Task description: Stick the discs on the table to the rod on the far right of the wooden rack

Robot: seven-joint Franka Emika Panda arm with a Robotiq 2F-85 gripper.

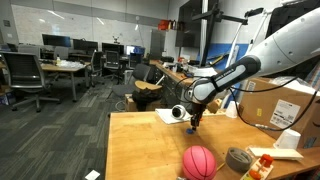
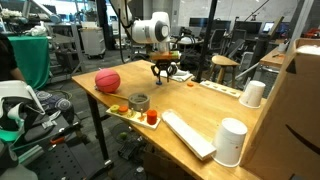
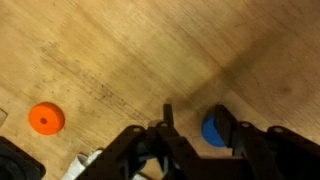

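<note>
The blue disc [image 3: 210, 131] lies below one finger, off the middle of the gripper's opening, so the robot should open its gripper wider, centre it over the disc [image 3: 214, 131] and close around it.
In the wrist view a blue disc [image 3: 212, 130] lies flat on the light-brown table [image 3: 130, 50]. It sits below the right finger of my open gripper [image 3: 205, 122], off the middle of the opening and clear of the left finger. An orange disc [image 3: 45, 118] lies on the table further left. In both exterior views the gripper [image 1: 192, 120] [image 2: 163, 74] points down, low over the table's far part. The wooden rack [image 2: 133, 111] with orange-red pieces stands at the table's edge, also visible in an exterior view [image 1: 262, 166]. The discs are small but show in the exterior views, the blue one in both and the orange one in the second.
A red-pink ball [image 1: 199, 161] [image 2: 107, 81] and a grey tape roll [image 1: 238, 158] [image 2: 138, 101] sit by the rack. A white round object with a dark centre [image 1: 178, 113] lies near the gripper. Two white cups [image 2: 253, 93] [image 2: 231, 140] and a cardboard box [image 2: 303, 100] stand nearby.
</note>
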